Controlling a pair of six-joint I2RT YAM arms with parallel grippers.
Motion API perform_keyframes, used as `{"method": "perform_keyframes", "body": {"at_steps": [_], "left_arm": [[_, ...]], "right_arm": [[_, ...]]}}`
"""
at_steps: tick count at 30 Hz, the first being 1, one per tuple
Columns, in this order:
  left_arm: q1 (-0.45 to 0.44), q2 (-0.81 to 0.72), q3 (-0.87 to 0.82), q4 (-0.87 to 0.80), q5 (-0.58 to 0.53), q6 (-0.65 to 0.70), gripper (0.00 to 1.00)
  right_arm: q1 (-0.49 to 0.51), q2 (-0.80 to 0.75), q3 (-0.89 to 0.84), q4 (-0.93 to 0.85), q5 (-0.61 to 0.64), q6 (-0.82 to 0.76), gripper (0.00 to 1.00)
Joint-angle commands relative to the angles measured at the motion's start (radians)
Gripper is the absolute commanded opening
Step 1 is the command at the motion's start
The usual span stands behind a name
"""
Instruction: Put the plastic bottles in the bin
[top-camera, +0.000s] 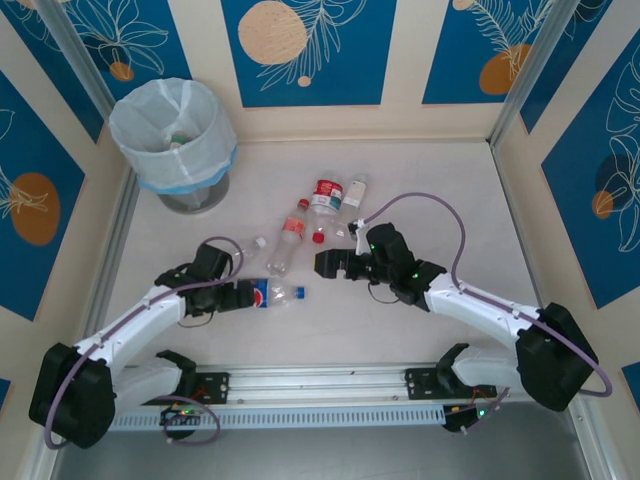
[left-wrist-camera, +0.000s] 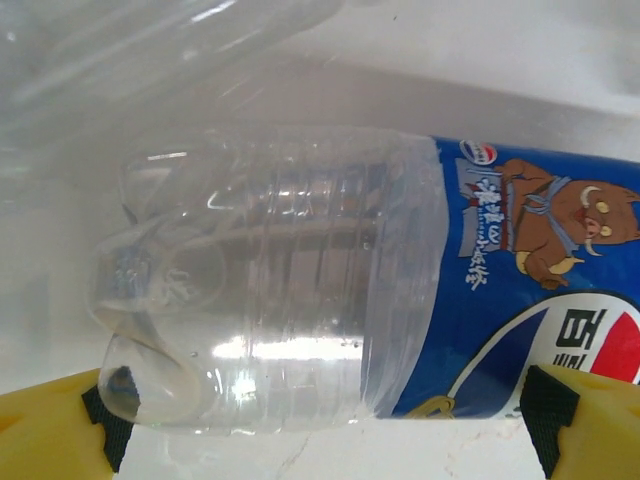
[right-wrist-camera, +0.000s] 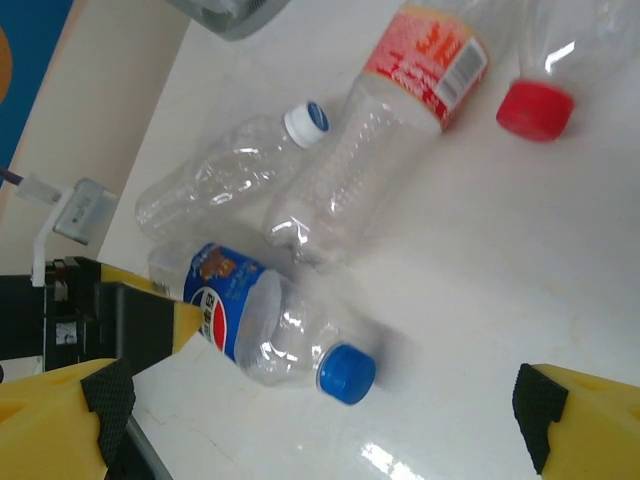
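The Pepsi bottle (left-wrist-camera: 370, 285) is lying lengthwise across the open fingers of my left gripper, so my right gripper should first push the bottle's side near the blue cap (top-camera: 300, 292) with closed fingers and turn the bottle.
A clear plastic bottle with a blue Pepsi label (top-camera: 268, 293) and a blue cap (right-wrist-camera: 347, 373) lies on its side on the white table. My left gripper (top-camera: 240, 296) is open at its base end. In the left wrist view the bottle (left-wrist-camera: 300, 290) lies across just beyond the yellow fingertips (left-wrist-camera: 50, 420). My right gripper (top-camera: 326, 264) is open and holds nothing, a little right of the blue cap. More bottles lie behind: one with a red label (top-camera: 288, 238), one with a white cap (right-wrist-camera: 220, 170), and two more (top-camera: 325, 196) farther back. The bin (top-camera: 170, 130) stands at the far left.
A red cap (top-camera: 318, 237) is screwed onto a clear bottle. The bin's white liner shows something small inside. Blue and cream walls enclose the table on three sides. A metal rail (top-camera: 320, 385) runs along the near edge between the arm bases.
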Motion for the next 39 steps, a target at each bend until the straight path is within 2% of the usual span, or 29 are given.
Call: {"method": "perform_keyframes", "body": {"at_steps": [1,4,8,16,21,23,25,29,32,35,39], "left_arm": [[-0.004,0.009,-0.02,0.078,0.045,0.002,0.99],[-0.014,0.01,-0.034,0.091,0.089,-0.01,0.99],[-0.029,0.008,-0.036,0.085,0.092,-0.024,0.99],[-0.127,0.025,-0.024,0.112,0.109,-0.099,0.99],[-0.202,0.03,-0.021,0.12,0.092,-0.151,0.99],[-0.228,0.043,-0.022,0.151,0.112,-0.17,0.99],[-0.244,0.063,0.007,0.108,0.09,-0.168,0.99],[-0.242,0.001,0.113,-0.148,-0.181,-0.176,0.99],[-0.234,-0.12,0.107,-0.183,-0.257,-0.189,0.99],[-0.171,-0.163,0.061,-0.13,-0.225,-0.16,0.99],[-0.056,-0.088,0.029,0.039,-0.07,-0.041,0.99]], "right_arm": [[0.03,0.035,-0.049,0.084,0.023,0.105,0.99],[0.035,0.087,-0.06,0.083,-0.022,0.133,1.0],[0.035,0.137,-0.04,0.048,-0.105,0.109,1.0],[0.035,0.135,-0.04,0.042,-0.139,0.098,1.0],[0.042,0.156,-0.057,0.05,-0.159,0.113,0.9],[0.045,0.172,-0.051,0.055,-0.175,0.113,0.89],[0.053,0.185,-0.038,0.054,-0.187,0.106,0.88],[0.088,0.217,0.012,0.004,-0.194,0.046,0.86],[0.118,0.242,0.038,-0.016,-0.176,0.029,0.87],[0.127,0.26,0.036,0.037,-0.185,0.051,0.87],[0.135,0.289,0.066,0.034,-0.211,0.033,0.87]]}}
